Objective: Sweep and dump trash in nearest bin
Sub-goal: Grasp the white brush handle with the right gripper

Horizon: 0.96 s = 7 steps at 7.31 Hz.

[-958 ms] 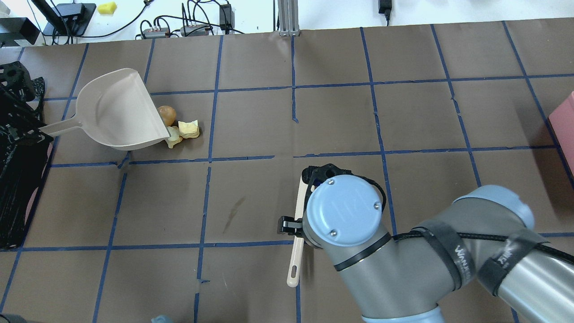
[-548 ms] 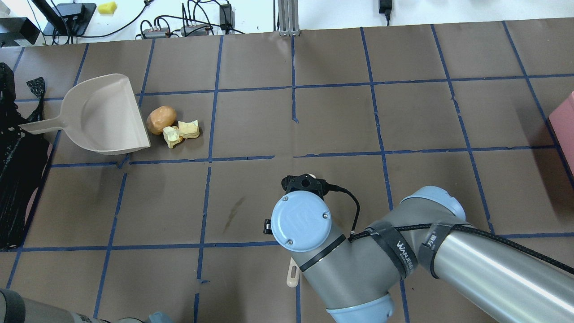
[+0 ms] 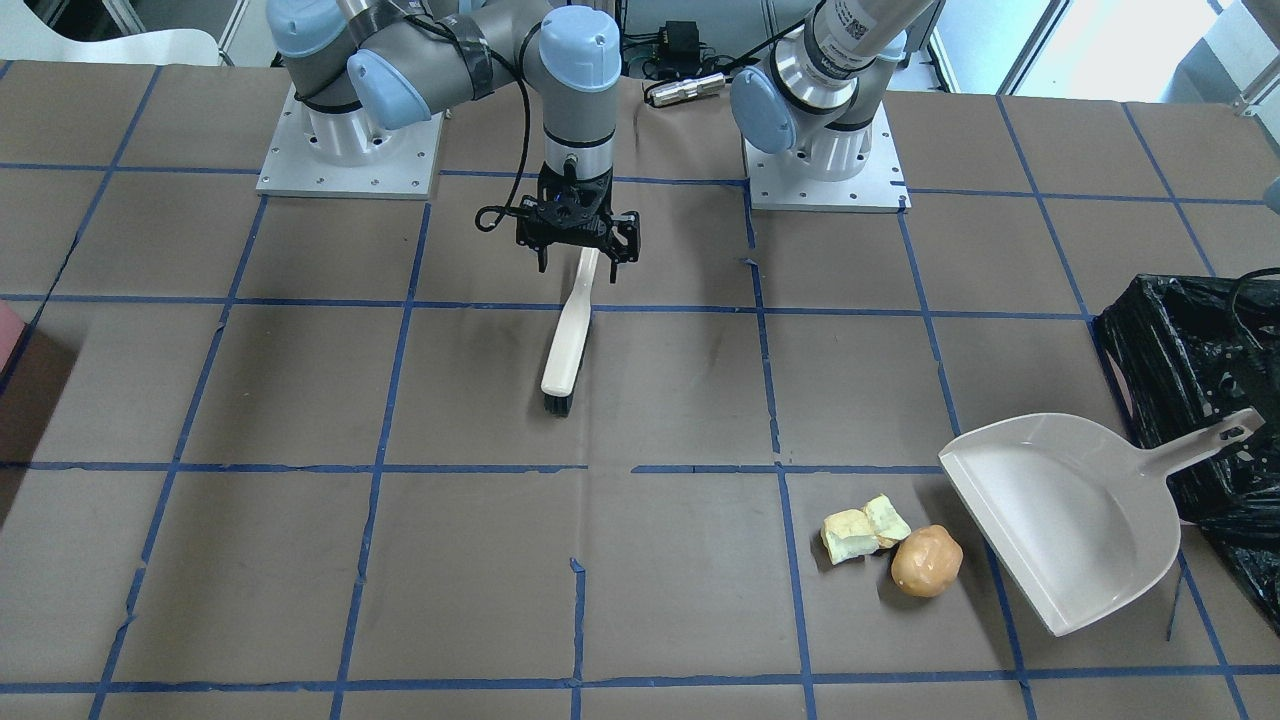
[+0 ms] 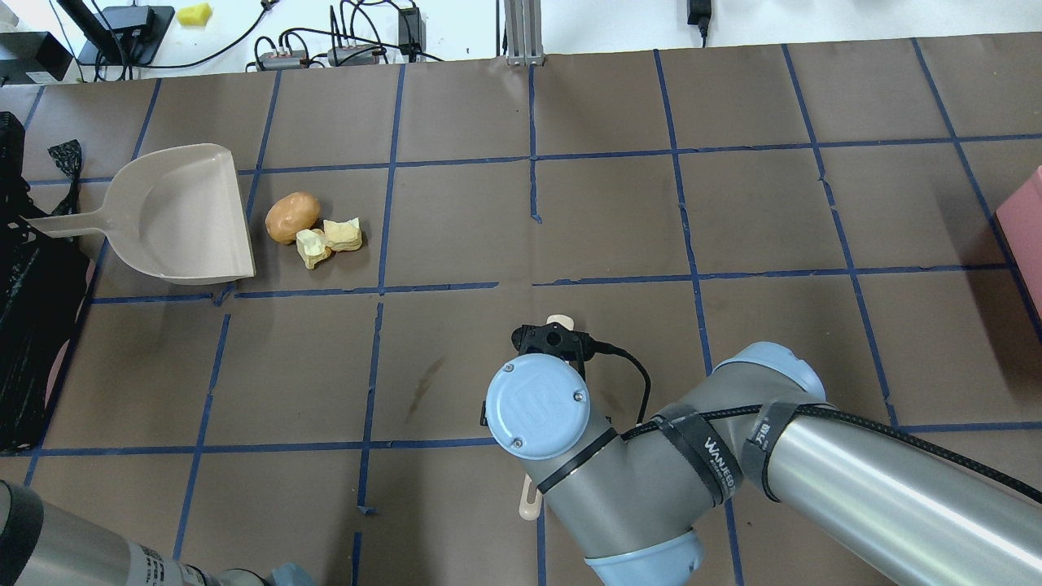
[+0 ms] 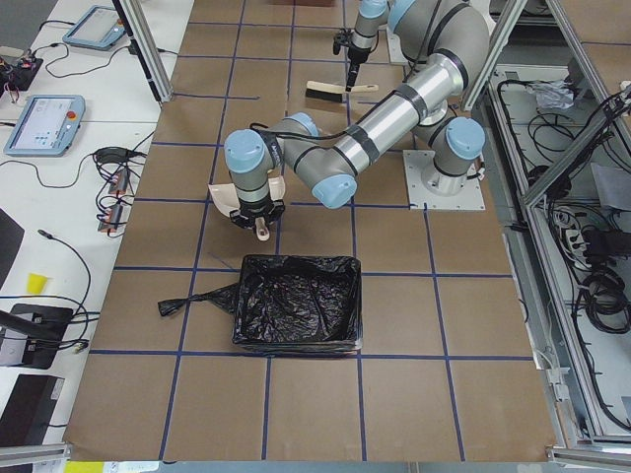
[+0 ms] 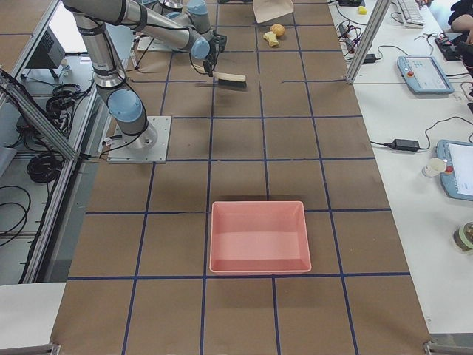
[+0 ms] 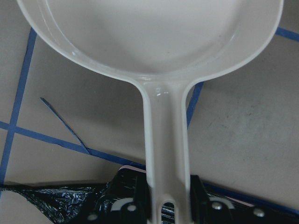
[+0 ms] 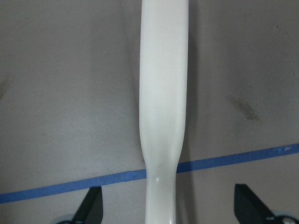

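The dustpan's open edge (image 3: 1000, 548) is short of the orange-tan lump, so my left gripper should move the dustpan up against the lump (image 3: 927, 562) before my right gripper sweeps.
The trash, an orange-tan lump (image 4: 291, 216) and two pale yellow-green chunks (image 4: 342, 234), lies on the brown table just off the open edge of the beige dustpan (image 4: 179, 216). The dustpan is held above the table, its handle reaching over the black-lined bin (image 3: 1180, 350). In the left wrist view my left gripper (image 7: 166, 198) is shut on the handle's end. The cream brush (image 3: 565, 345) lies mid-table with its bristles toward the far side. Over its handle hangs my right gripper (image 3: 580, 258), open, with a finger on each side and a gap to the handle (image 8: 163, 93).
A pink tub (image 6: 259, 237) stands at the table's right end. Cables and power bricks (image 4: 350, 49) line the far edge. The two arm bases (image 3: 350, 150) sit at the robot's side. Blue tape lines grid the brown table.
The dustpan came down a little and is still held up off the table, shifted left, away from the lump. My right wrist came down toward the brush, which stayed put.
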Available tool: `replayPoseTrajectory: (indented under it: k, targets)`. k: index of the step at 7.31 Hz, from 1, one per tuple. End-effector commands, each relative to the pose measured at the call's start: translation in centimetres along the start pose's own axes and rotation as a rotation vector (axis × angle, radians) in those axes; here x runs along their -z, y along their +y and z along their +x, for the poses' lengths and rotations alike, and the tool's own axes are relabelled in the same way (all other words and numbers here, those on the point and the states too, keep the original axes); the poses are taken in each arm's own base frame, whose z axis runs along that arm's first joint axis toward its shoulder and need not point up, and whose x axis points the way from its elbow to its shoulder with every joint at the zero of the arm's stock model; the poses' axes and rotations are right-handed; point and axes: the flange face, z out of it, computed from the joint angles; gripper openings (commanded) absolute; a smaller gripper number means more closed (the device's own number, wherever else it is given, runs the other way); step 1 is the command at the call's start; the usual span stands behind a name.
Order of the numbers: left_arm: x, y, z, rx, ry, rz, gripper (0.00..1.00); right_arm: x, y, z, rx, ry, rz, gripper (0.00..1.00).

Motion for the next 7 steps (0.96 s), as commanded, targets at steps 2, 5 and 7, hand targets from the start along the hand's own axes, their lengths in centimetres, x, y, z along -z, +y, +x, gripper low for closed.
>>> replayPoseTrajectory:
  k: [2,5,7]
  targets:
    - [1.3,-1.1,1.3,-0.009,0.035,0.021,0.06,-1.5,1.3,0.3,-0.057,0.028,-0.030,1.00]
    - [0.9,-4.0,1.1,0.007,0.035,0.023,0.06,-1.1,1.3,0.1,-0.074,0.011,-0.027,1.00]
    - [0.5,-3.7,1.7,-0.054,0.044,0.015,0.06,0.2,1.9,-0.2,-0.059,-0.015,-0.009,1.00]
